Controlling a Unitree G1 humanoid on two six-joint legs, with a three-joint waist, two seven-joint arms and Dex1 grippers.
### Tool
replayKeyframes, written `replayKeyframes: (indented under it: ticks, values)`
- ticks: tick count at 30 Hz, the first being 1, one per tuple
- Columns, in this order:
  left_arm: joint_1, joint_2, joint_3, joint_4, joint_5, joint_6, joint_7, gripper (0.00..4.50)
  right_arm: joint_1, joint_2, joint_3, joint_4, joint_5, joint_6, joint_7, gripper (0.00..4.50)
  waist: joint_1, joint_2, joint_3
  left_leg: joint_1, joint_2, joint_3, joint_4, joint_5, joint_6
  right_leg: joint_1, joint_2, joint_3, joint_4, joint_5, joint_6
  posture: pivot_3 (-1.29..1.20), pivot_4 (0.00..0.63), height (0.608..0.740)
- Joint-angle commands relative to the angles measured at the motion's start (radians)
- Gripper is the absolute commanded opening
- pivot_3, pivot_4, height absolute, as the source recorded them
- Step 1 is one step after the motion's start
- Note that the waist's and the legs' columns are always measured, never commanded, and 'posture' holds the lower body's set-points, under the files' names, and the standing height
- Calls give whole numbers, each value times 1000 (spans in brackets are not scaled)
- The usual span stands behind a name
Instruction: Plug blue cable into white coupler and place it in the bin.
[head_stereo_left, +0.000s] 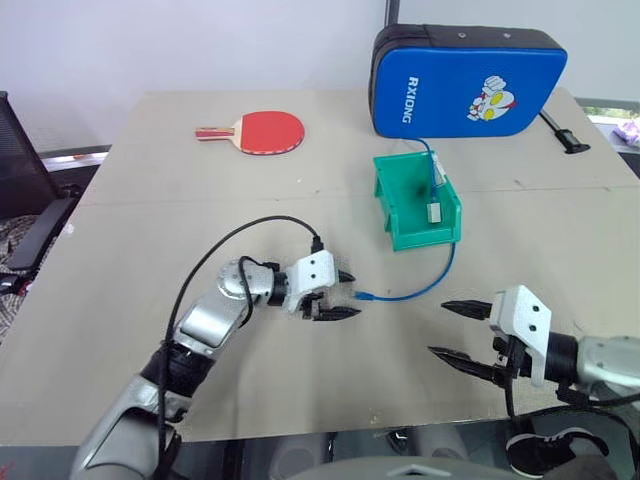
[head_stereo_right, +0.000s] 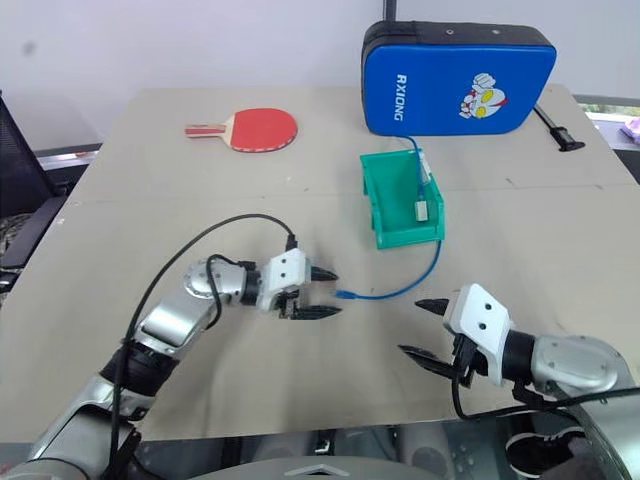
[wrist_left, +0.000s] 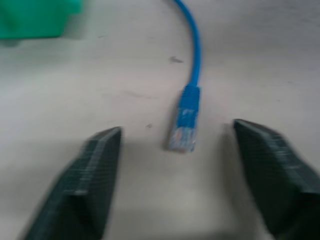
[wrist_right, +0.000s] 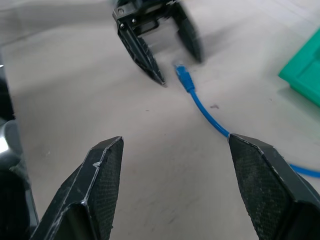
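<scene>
The blue cable is lying in a smooth curve (head_stereo_left: 429, 289), so I expect its tail (head_stereo_left: 453, 250) to stick out stiffly when I push the plug into the white coupler.
The blue cable (head_stereo_left: 425, 287) lies on the table, curving from the front of the green bin (head_stereo_left: 395, 200) to its clear plug (wrist_left: 182, 137). My left gripper (head_stereo_left: 348, 294) is open, with one finger on each side of the plug and neither touching it. My right gripper (head_stereo_left: 438, 328) is open and empty, low over the table near the front edge, to the right of the cable. In the right wrist view its fingers (wrist_right: 102, 170) frame the plug (wrist_right: 183, 76) and the left gripper beyond. The white coupler is inside the green bin.
A second blue cable ending in a grey-white block (head_stereo_left: 433, 212) lies inside the bin. Behind the bin stands a big blue padded case (head_stereo_left: 465, 85). A red table-tennis paddle (head_stereo_left: 265, 130) lies at the back left. A black chair (head_stereo_left: 20, 190) stands off the table's left edge.
</scene>
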Motion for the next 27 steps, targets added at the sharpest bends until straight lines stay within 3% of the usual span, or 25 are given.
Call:
replayKeyframes:
  ticks: [1,4,6,10,14,22,27]
  values:
    - [-19,-6,-19,22,20,-59,-57,1444,20,26,5,-48,11,15,-69,3245,1,0,0,0,0,0,0,0,0,0,0,0,0,0,0,0,150,740]
    - [-32,-16,0,12,-12,-33,-86,51,20,99,25,-45,77,57,-131,3245,1,0,0,0,0,0,2,0,0,0,0,1,0,0,-1,0,150,740]
    - [-37,-27,28,-18,-74,48,-103,16,19,145,26,-40,130,86,-163,3245,2,0,0,0,1,-1,2,0,0,1,0,1,0,0,0,0,150,740]
    - [-85,-23,188,-171,-480,567,-105,16,7,284,-22,-3,406,162,-267,3245,1,-2,1,-2,2,-2,3,0,0,0,0,0,1,1,2,0,150,740]
    - [-103,-36,300,-238,-684,806,-19,16,-36,334,-42,28,611,196,-388,3245,-6,-1,0,-1,3,-4,4,0,0,1,0,-1,1,1,1,0,150,740]
    - [-80,-55,362,-319,-821,943,83,16,-191,406,-8,112,880,142,-592,3245,-19,-1,0,-1,2,-4,4,0,0,1,0,0,2,2,3,0,150,740]
    - [-65,-61,361,-344,-846,949,103,16,-240,383,28,148,963,134,-638,3245,-18,-1,0,-1,1,-4,4,0,0,1,0,0,2,4,-1,0,150,740]
